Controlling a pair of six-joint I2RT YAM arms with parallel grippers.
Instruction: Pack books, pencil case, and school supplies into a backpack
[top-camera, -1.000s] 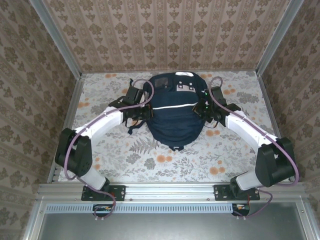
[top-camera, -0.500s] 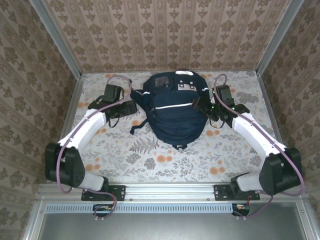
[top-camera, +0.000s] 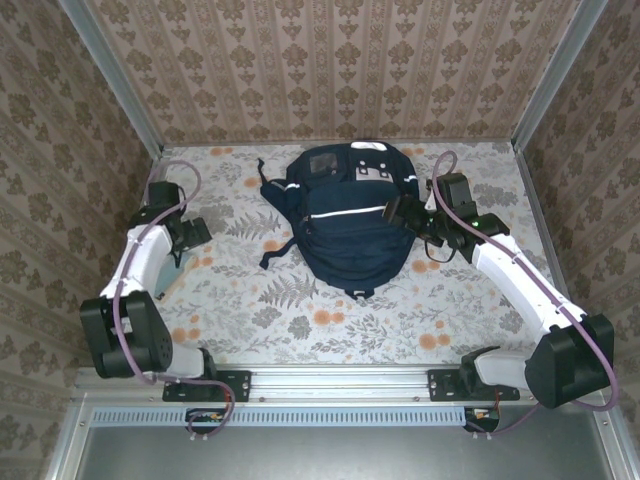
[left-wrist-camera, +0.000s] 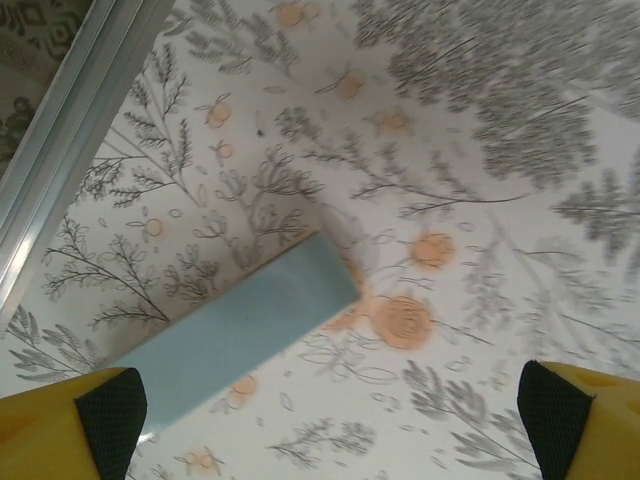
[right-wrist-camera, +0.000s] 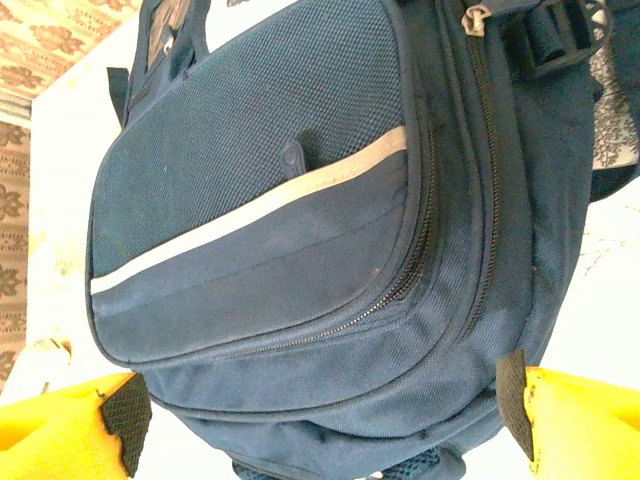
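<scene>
The pencil case (left-wrist-camera: 235, 325) has straight edges that run to a crisp square end (left-wrist-camera: 339, 269), so it will stay stiff and straight when I pick it up and carry it.
The navy backpack (top-camera: 345, 215) with a white stripe lies flat at the middle back of the table, its zips closed in the right wrist view. My right gripper (top-camera: 400, 212) is at the bag's right side, open. Its yellow fingers (right-wrist-camera: 70, 425) stand wide apart, facing the backpack (right-wrist-camera: 300, 200) without gripping it. My left gripper (top-camera: 188, 235) is off at the table's left edge, open. It hovers over the pale mint-green pencil case (left-wrist-camera: 235, 330), which lies on the cloth between and ahead of the left gripper (left-wrist-camera: 335, 420). The books are out of view.
An aluminium frame rail (left-wrist-camera: 70, 130) runs close beside the pencil case at the table's left edge. Loose dark straps (top-camera: 272, 255) trail from the backpack's left side. Patterned walls (top-camera: 320, 70) close in the back and both sides.
Both grippers have opened and let go of the backpack's sides. The left arm has swung out to the table's left edge, over the pencil case. The right has drawn back slightly.
</scene>
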